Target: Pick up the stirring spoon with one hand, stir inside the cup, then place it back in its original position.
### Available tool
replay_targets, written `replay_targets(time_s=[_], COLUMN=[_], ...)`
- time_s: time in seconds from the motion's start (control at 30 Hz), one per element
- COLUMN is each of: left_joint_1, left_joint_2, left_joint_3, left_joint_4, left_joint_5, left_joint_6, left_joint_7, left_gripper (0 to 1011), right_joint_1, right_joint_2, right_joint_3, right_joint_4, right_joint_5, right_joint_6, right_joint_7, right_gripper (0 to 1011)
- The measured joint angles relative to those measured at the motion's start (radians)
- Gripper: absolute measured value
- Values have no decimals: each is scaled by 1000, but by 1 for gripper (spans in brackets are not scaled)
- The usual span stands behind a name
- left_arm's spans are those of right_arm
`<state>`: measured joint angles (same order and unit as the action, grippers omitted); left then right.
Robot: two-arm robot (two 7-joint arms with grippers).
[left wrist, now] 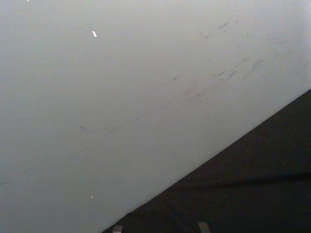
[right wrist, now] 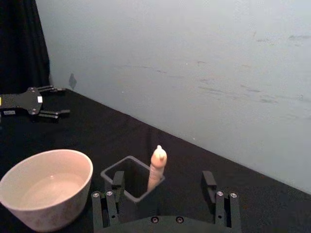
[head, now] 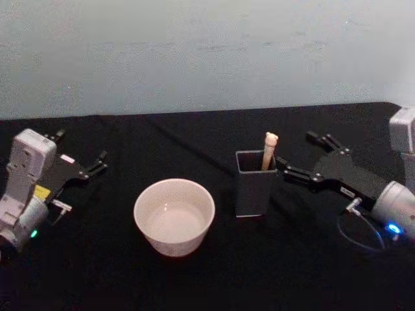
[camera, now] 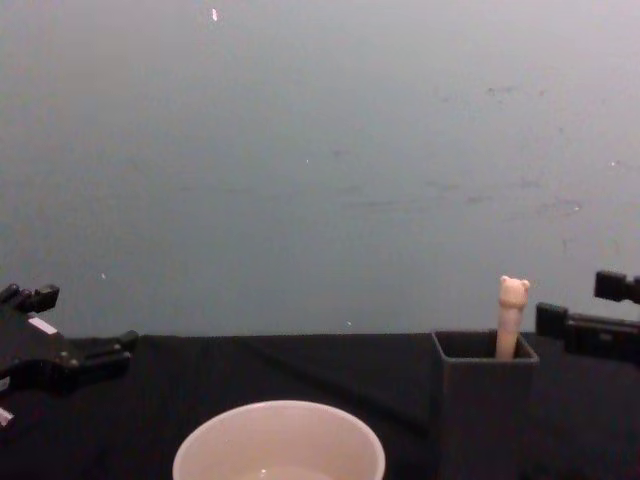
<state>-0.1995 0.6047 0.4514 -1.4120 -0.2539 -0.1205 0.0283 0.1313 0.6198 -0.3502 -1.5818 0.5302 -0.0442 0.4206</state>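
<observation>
The spoon's handle is leaning loosely in the holder's wide opening. The stirring spoon will slip out freely when I lift it, and the holder will stay where it is.
The stirring spoon stands upright in the dark grey holder, its bear-head handle sticking out above the rim. The bowl of the spoon is hidden inside. In the right wrist view the spoon and holder lie just ahead of the spread fingers. My right gripper is open, just right of the holder, with its near fingertip close to the holder's edge and apart from the spoon. The cream bowl sits left of the holder. My left gripper rests open at the far left.
A black cloth covers the table, and a pale wall stands behind it. A black cable loop lies by the right wrist. The chest view shows the bowl, holder and spoon handle side by side.
</observation>
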Motion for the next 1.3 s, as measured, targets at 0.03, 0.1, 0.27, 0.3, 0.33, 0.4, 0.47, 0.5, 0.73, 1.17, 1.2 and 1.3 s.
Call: replay_targets(time_s=[0.03,0.1,0.27,0.3,0.33,0.4,0.47,0.5,0.73,1.17,1.2,1.3], left_joint_1=[0,0,0,0,0,0,0,0,0,0,0,0], left_joint_2=[0,0,0,0,0,0,0,0,0,0,0,0], left_joint_3=[0,0,0,0,0,0,0,0,0,0,0,0], left_joint_4=[0,0,0,0,0,0,0,0,0,0,0,0], left_joint_5=[0,0,0,0,0,0,0,0,0,0,0,0], left_joint_6=[0,0,0,0,0,0,0,0,0,0,0,0], left_joint_7=[0,0,0,0,0,0,0,0,0,0,0,0], left_gripper=[1001,1001,1001,1001,1001,1001,1001,1001,1001,1001,1001,1001], right_joint_1=[6,23,63,69,74,89,98,106,134,155,155,155], right_joint_2=[-5,-19,-49,-54,-58,-71,-78,-85,-109,-126,-127,-127], right_joint_3=[-2,-7,-16,-17,-19,-22,-23,-25,-30,-33,-32,-32], right_joint_4=[5,21,59,65,70,85,94,103,135,157,156,156], right_joint_5=[0,-2,-5,-6,-7,-11,-13,-17,-31,-37,-37,-37], right_joint_6=[4,16,48,52,56,65,70,74,86,112,114,115], right_joint_7=[4,14,37,39,43,51,54,58,65,68,69,69], right_gripper=[1003,1003,1003,1003,1003,1003,1002,1003,1003,1002,1003,1003])
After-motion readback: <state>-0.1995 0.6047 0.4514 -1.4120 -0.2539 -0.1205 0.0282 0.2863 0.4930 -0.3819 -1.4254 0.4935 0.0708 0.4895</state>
